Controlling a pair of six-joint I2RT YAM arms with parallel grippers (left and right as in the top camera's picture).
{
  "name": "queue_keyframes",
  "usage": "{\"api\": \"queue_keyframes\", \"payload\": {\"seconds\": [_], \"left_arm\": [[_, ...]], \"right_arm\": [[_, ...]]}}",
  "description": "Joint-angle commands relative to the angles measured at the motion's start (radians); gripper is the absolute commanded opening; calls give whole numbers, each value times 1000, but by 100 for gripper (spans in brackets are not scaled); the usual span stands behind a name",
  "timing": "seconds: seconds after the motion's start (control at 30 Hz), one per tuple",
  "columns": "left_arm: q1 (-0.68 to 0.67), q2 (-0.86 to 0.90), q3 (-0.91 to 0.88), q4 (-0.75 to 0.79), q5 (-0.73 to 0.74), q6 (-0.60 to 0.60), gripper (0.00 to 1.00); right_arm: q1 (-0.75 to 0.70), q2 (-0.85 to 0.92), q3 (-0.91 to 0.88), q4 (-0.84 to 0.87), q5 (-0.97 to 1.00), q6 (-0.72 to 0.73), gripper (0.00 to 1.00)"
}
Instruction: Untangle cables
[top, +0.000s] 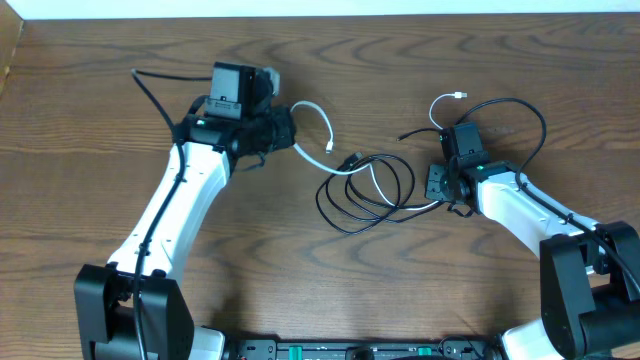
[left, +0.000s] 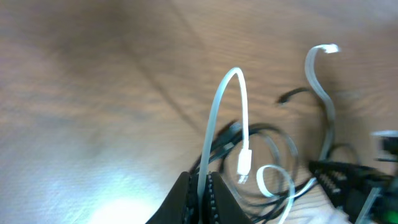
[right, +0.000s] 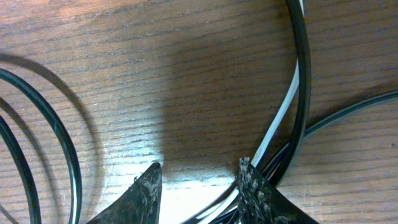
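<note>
The black loops still lie across the white cable (top: 370, 172) held by my left gripper. I should let go of the white cable and raise the black cable (top: 411, 180) with my right gripper.
The white cable (top: 328, 128) arcs out from my left gripper (top: 292, 140) and runs down into the black cable (top: 370, 195), whose loops lie tangled with it mid-table. In the left wrist view my left gripper (left: 200, 186) is shut on the white cable (left: 227, 84), whose plug end (left: 244, 165) hangs over the black loops (left: 273, 134). My right gripper (top: 437, 187) sits at the tangle's right side. In the right wrist view it (right: 199, 186) stands open just above the wood, with the white cable (right: 283, 115) and the black cable (right: 303, 93) running past its right finger (right: 255, 193), not pinched.
Another white plug end (top: 458, 96) lies beyond the right gripper, by a wide black loop (top: 520, 120). A thicker black arm wire (top: 150, 90) trails behind the left arm. The wooden table's far edge (top: 320, 14) meets a white strip.
</note>
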Motion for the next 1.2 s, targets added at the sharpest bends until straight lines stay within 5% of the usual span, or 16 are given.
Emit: {"api": "queue_keyframes", "payload": {"seconds": [0.0, 0.07, 0.1, 0.2, 0.5, 0.8, 1.17], "left_arm": [[50, 0, 9, -53, -151, 2, 8], [68, 0, 9, -70, -223, 2, 17], [75, 0, 9, -72, -221, 1, 36], [72, 0, 9, -92, -203, 1, 47], [42, 2, 7, -208, -200, 2, 48], [42, 2, 7, -228, -200, 2, 48], [42, 2, 7, -228, -200, 1, 48]], "right_arm": [[-5, 0, 0, -3, 19, 13, 34], [-5, 0, 0, -3, 18, 13, 35], [-5, 0, 0, 1, 18, 12, 35], [-4, 0, 0, 26, -6, 11, 44], [-2, 0, 0, 166, -409, -176, 46], [11, 60, 0, 132, -352, -175, 43], [9, 89, 14, 194, -457, -270, 1]]}}
